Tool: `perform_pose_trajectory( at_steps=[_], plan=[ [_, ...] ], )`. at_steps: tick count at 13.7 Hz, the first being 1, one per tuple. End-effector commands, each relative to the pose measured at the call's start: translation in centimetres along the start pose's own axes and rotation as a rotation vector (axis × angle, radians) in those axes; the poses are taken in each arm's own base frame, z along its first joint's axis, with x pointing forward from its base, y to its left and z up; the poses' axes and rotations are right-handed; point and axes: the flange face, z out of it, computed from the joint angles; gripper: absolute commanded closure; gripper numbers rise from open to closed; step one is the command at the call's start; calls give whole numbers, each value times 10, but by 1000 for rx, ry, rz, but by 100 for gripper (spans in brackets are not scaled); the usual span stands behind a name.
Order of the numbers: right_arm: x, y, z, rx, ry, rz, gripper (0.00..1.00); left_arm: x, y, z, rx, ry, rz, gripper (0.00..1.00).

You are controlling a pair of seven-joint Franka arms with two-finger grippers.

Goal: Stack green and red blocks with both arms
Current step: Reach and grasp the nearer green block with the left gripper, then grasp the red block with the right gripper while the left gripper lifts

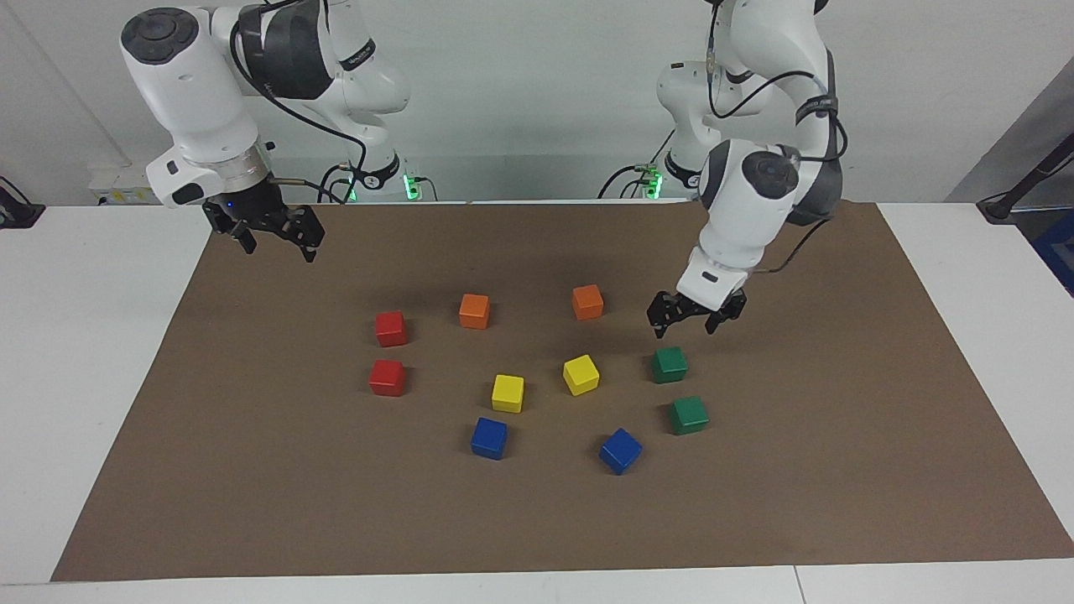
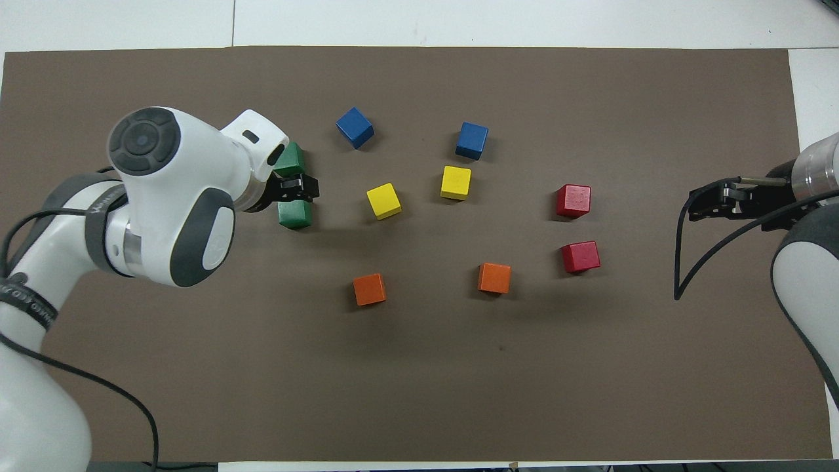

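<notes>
My open left gripper should keep going down, because the nearer green block (image 1: 669, 366) is clear of the farther one (image 1: 689, 416). It should go down until its fingers are around that nearer block, and then close.
Two dark green blocks lie at the left arm's end of the mat, one (image 1: 669, 364) (image 2: 295, 214) nearer to the robots than the other (image 1: 689, 414) (image 2: 291, 157). My left gripper (image 1: 696, 316) (image 2: 296, 189) is open and empty, hanging in the air over the green pair, touching neither. Two bright red blocks lie toward the right arm's end, one (image 1: 391, 328) (image 2: 580, 256) nearer to the robots than the other (image 1: 388, 377) (image 2: 573, 200). My right gripper (image 1: 275, 237) (image 2: 711, 200) is open and empty, raised over the right arm's end of the mat, apart from the red blocks.
Two orange cubes (image 1: 474, 310) (image 1: 587, 301), two yellow cubes (image 1: 508, 393) (image 1: 581, 374) and two blue cubes (image 1: 489, 438) (image 1: 620, 450) lie between the green and red pairs. All stand on a brown mat (image 1: 252, 470) on a white table (image 1: 84, 335).
</notes>
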Motion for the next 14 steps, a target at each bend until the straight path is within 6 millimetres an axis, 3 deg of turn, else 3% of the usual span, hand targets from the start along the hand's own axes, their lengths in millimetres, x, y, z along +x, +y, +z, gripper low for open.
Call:
perform_pose_trajectory(
  at_steps=[1,6,10,12,13,14],
  plan=[
    [-9,-8,18,21,15,28,0,8,0,33,58,10,30,0],
    [-8,-48,80,80,4,130,0,0,-3,69,59,42,-37,0],
    [-20,-80,132,90,9,92,0,-13,-2,82,70,25,-26,0],
    [-30,-92,145,86,8,55,0,-14,-2,82,71,22,-29,0],
    [-31,-92,153,85,8,16,0,-16,-3,84,73,18,-29,2],
    [-33,-91,163,88,25,-51,0,-17,-4,85,74,17,-29,11]
  ],
)
